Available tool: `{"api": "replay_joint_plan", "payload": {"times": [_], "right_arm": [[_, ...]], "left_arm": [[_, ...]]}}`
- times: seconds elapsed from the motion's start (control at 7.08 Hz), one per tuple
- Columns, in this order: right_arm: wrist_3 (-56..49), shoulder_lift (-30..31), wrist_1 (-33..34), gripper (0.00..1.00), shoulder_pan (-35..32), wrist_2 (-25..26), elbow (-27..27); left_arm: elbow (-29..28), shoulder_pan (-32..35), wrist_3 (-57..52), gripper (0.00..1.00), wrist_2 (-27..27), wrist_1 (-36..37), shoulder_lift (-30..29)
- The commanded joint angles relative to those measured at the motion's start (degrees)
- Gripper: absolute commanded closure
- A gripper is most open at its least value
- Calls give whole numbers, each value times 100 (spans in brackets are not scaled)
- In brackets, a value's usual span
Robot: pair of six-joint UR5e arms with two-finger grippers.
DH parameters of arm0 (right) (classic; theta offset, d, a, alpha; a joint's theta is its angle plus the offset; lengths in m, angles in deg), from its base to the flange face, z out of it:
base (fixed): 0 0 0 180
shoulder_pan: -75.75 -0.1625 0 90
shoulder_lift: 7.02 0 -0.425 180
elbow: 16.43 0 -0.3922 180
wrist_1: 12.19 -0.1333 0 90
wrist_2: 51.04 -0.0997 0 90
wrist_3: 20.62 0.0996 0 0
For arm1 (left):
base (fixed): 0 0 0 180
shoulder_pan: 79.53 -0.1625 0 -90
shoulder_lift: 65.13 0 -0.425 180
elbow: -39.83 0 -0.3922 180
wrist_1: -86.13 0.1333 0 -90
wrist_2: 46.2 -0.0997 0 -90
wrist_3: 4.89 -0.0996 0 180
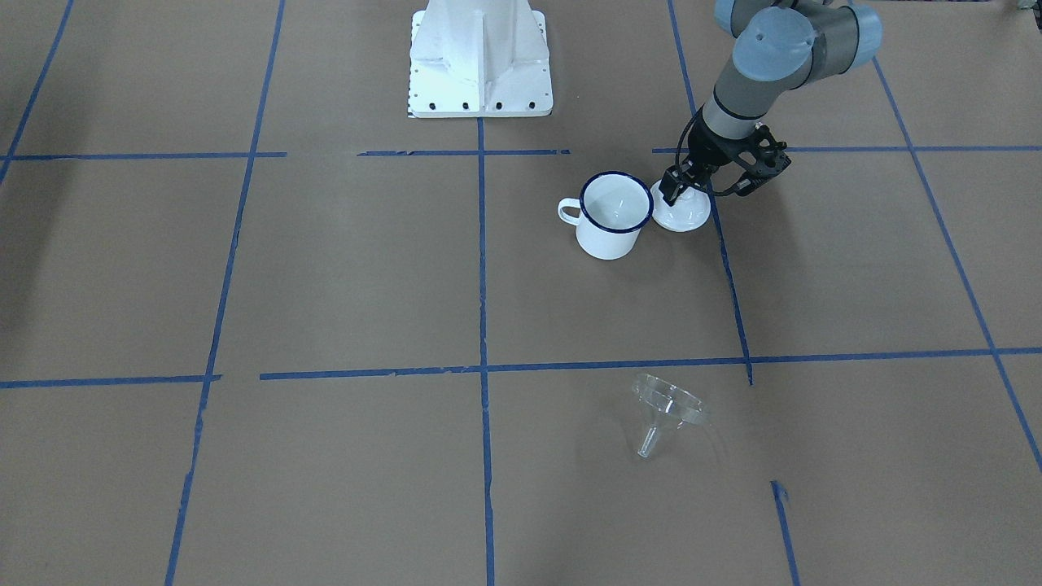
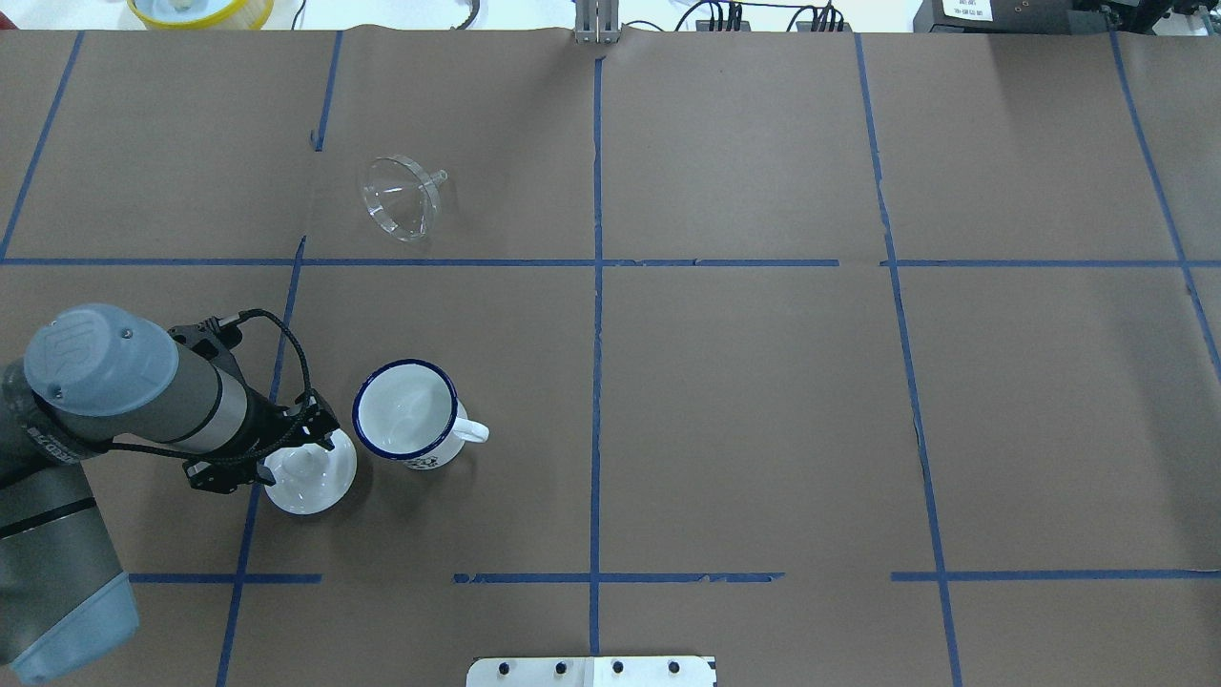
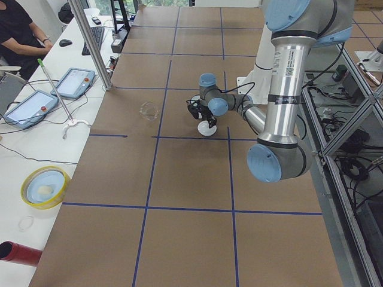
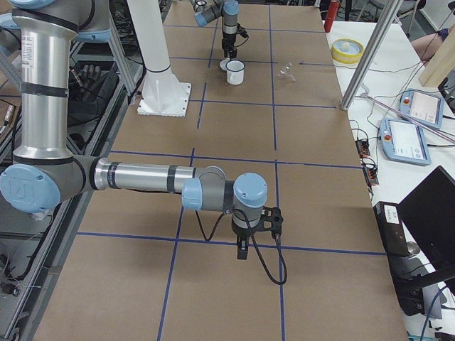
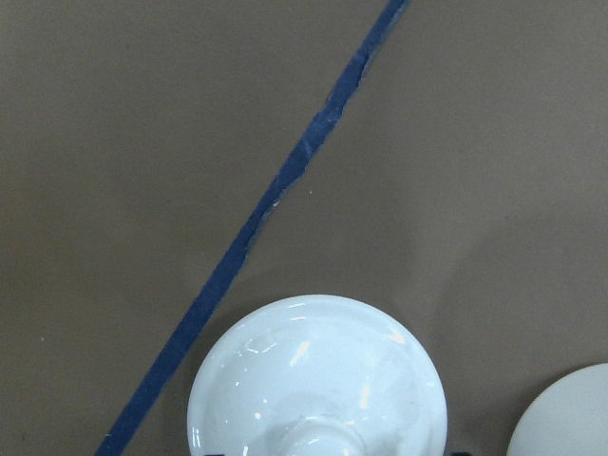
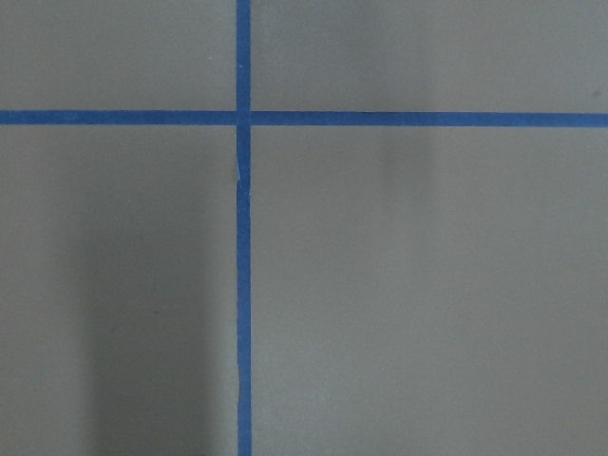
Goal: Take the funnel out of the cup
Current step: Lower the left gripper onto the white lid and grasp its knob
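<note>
The white domed lid's round edge (image 1: 685, 215) is almost the size of the cup's opening (image 1: 616, 201), so the lid should rest inside the dark blue rim when I lower it.
The clear funnel (image 1: 667, 407) lies on its side on the brown paper, far from the cup, with its spout pointing along the table; it also shows in the overhead view (image 2: 401, 196). The white cup (image 1: 615, 216) with a dark blue rim stands upright and empty (image 2: 408, 415). My left gripper (image 1: 690, 191) hangs low over a white domed lid (image 1: 688, 218) right beside the cup, jaws apart on either side of its knob (image 5: 313, 439). My right gripper (image 4: 242, 250) hovers open over bare paper far away.
The white robot base (image 1: 480, 57) stands at the table's robot-side edge. Blue tape lines (image 2: 596, 286) divide the paper into squares. A yellow bowl (image 2: 200, 10) and operator gear sit past the far edge.
</note>
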Motion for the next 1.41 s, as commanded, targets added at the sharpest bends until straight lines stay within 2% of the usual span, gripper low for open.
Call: {"api": "replay_joint_plan", "payload": {"times": [0.0,0.14,0.28,0.42,0.71,0.99,1.27], "right_arm": [[0,0,0,0,0,0,2],[0,0,0,0,0,0,2],[0,0,0,0,0,0,-7],[0,0,0,0,0,0,2],[0,0,0,0,0,0,2],[0,0,0,0,0,0,-7],[0,0,0,0,0,0,2]], "left_arm": [[-53,-49,4,33,-9,-2,-3],[-44,-49,4,52,-9,7,-3],[-9,-40,4,88,-9,16,-3],[52,-14,4,100,-9,42,-3],[384,100,13,100,-18,260,41],[1401,328,-13,100,-70,1695,15],[1757,564,-22,100,-62,2299,-151]]}}
